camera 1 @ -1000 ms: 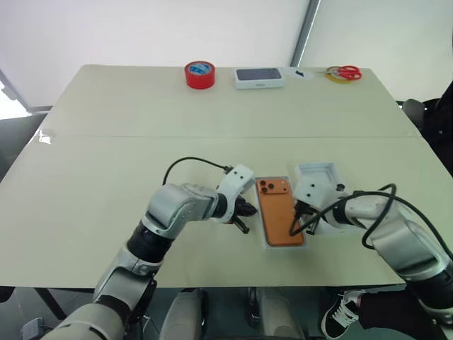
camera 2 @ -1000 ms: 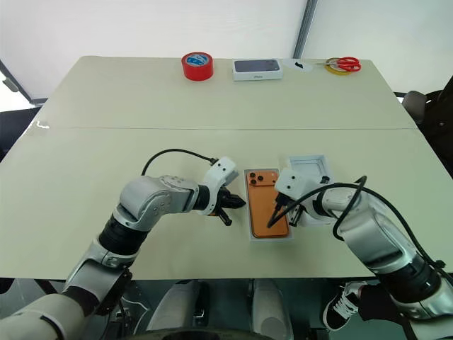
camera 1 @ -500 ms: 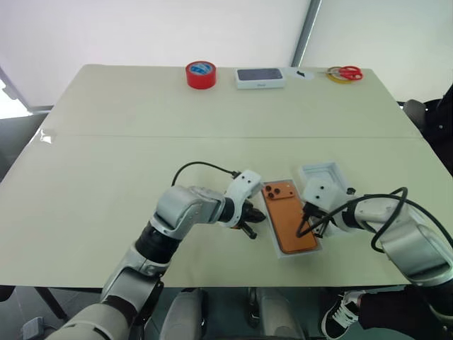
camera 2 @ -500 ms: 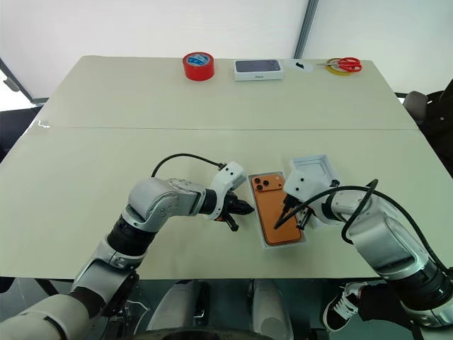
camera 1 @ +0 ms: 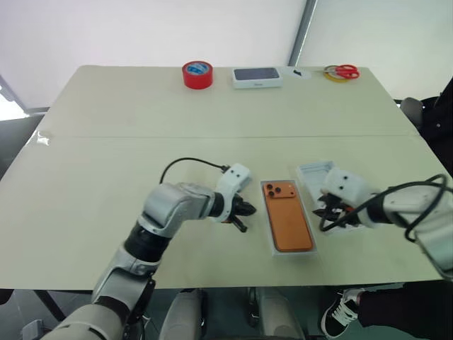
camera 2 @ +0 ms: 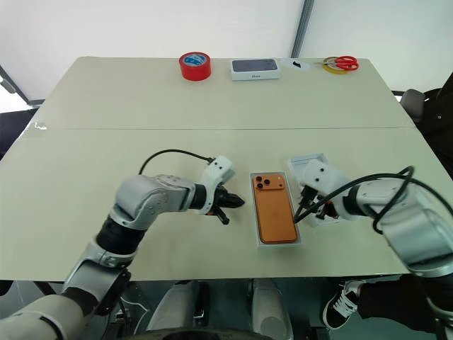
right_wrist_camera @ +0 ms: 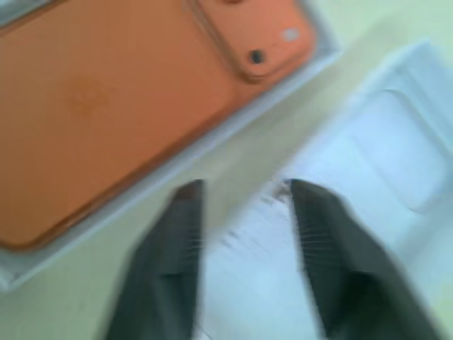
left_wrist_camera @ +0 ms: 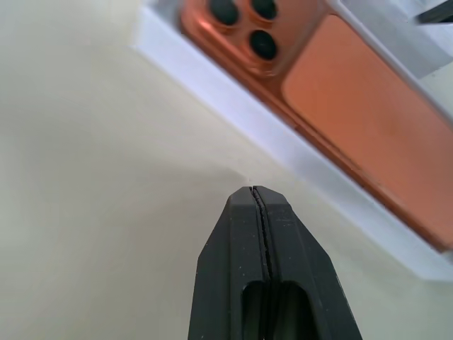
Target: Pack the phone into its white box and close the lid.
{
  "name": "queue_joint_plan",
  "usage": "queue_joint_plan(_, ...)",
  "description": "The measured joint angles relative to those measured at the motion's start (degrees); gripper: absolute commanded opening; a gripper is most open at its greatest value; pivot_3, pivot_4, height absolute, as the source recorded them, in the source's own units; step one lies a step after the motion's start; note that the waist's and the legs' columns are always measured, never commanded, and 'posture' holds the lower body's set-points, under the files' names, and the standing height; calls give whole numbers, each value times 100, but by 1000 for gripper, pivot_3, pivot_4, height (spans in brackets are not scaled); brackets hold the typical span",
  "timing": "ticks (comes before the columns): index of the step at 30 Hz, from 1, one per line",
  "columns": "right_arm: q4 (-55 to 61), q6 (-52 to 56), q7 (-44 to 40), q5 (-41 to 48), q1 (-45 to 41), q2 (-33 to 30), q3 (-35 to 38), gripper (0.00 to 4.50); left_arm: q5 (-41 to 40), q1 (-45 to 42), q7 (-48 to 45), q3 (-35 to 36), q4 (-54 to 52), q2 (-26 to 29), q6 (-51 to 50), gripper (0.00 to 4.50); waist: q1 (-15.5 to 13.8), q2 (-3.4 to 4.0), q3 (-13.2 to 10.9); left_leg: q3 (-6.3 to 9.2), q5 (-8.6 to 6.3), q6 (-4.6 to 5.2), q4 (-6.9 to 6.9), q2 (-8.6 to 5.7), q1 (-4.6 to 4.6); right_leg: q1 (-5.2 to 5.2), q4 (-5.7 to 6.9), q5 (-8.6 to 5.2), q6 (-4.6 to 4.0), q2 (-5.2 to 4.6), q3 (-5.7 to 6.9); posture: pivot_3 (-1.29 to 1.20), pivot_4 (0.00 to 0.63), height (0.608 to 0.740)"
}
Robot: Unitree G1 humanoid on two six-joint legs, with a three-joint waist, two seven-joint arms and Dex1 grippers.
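Note:
The lid is lying open side up (camera 1: 316,173) next to the box, so my right gripper should grab the lid's edge (camera 1: 308,193) and flip the lid over onto the box.
The orange phone (camera 1: 287,219) lies back up in the white box (camera 1: 294,252), its three lenses at the far end. To the right of the box, the lid (camera 1: 313,172) rests open side up, its near part hidden under my right hand. My right gripper (right_wrist_camera: 241,188) is open and hovers over the lid's edge, just right of the box wall (right_wrist_camera: 177,163), with nothing between its fingers. My left gripper (left_wrist_camera: 253,191) is shut and empty. It points at the box's left wall (left_wrist_camera: 233,92) near the lens corner, a short gap away.
At the table's far edge stand a red tape roll (camera 1: 197,74), a white box with a dark top (camera 1: 256,76) and red-handled scissors (camera 1: 343,71) on a yellow roll. The packed box lies close to the table's near edge.
My right gripper has opened, lifted off the phone and moved right over the lid. My left gripper has drawn back a little to the left, away from the box.

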State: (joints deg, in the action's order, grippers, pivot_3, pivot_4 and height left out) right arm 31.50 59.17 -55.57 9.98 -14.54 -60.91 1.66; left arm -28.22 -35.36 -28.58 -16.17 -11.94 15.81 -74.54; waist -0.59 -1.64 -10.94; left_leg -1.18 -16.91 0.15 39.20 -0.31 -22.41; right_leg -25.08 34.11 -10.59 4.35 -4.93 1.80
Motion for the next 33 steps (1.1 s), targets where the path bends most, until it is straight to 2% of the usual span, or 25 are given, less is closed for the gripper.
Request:
queue_joint_plan(4, -64, 537, 88, 294, -445, 23, 83, 3265, 93, 468, -267, 117, -385, 512, 851, 0, -11, 1, 0, -3, 0, 0, 0, 1, -2, -4, -2, 1, -4, -2, -1, 0, 150, 732)
queue_joint_plan(6, -286, 883, 276, 348, -763, 126, -105, 3265, 348, 813, -527, 160, -586, 728, 2003, 0, -15, 1, 0, -7, 0, -1, 0, 0, -3, -5, -3, 2, -9, -8, -2, 0, 150, 732)
queue_joint_plan(8, -650, 1280, 499, 382, -1078, 366, -352, 3265, 593, 1120, -1039, 121, -752, 1183, 3121, 0, -8, 1, 0, -12, 0, -2, 0, 0, -4, -10, -4, 4, -13, -9, -5, 0, 150, 732)
queue_joint_plan(11, -996, 1648, 727, 427, -1248, 579, -614, 3265, 746, 1357, -1686, 113, -813, 1664, 3939, 0, -31, 7, -1, -13, 0, -2, -1, -1, -10, -15, -4, 5, -15, -11, -5, 0, 150, 732)
queue_joint_plan(17, -1323, 2055, 1073, 536, -1467, 846, -814, 3265, 557, 1696, -2596, 122, -1091, 1901, 4540, 0, -15, 8, -2, -15, -3, 4, 2, -7, -17, -16, -9, 6, -12, -17, -5, 0, 150, 732)
queue_joint_plan(22, -1547, 2211, 1403, 569, -1518, 1055, -860, 3265, 515, 1800, -2837, 111, -1301, 1964, 4679, 0, -12, 8, -2, -14, -3, 5, 2, -1, -12, -16, -1, 6, -11, -7, -5, 0, 150, 732)
queue_joint_plan(24, -1585, 2220, 1481, 604, -1529, 1083, -883, 2750, 528, 1830, -2848, 108, -1306, 1963, 4689, 0, -11, 8, -1, -14, -3, 5, 2, 1, -11, -15, -1, 5, -10, -4, -5, 0, 150, 732)
queue_joint_plan(26, -1619, 2224, 1571, 614, -1549, 1108, -883, 2008, 567, 1852, -2845, 86, -1305, 1954, 4690, 0, -9, 8, -1, -15, -3, 5, 2, 1, -10, -14, -1, 5, -9, -4, -5, 0, 150, 732)
queue_joint_plan(30, -1625, 2361, 1652, 728, -1632, 1213, -874, 35, 635, 1865, -2842, 18, -1305, 1945, 4691, 0, -9, 8, -1, -14, -3, 5, 2, 1, -9, -12, -1, 6, -9, -3, -5, 0, 150, 732)
queue_joint_plan(33, -1644, 2511, 1751, 779, -1651, 1234, -794, 35, 646, 1885, -2838, -1, -1305, 1925, 4700, 0, -14, 8, -1, -14, -3, 5, 2, 1, -10, -13, -1, 6, -9, -3, -5, 0, 150, 732)
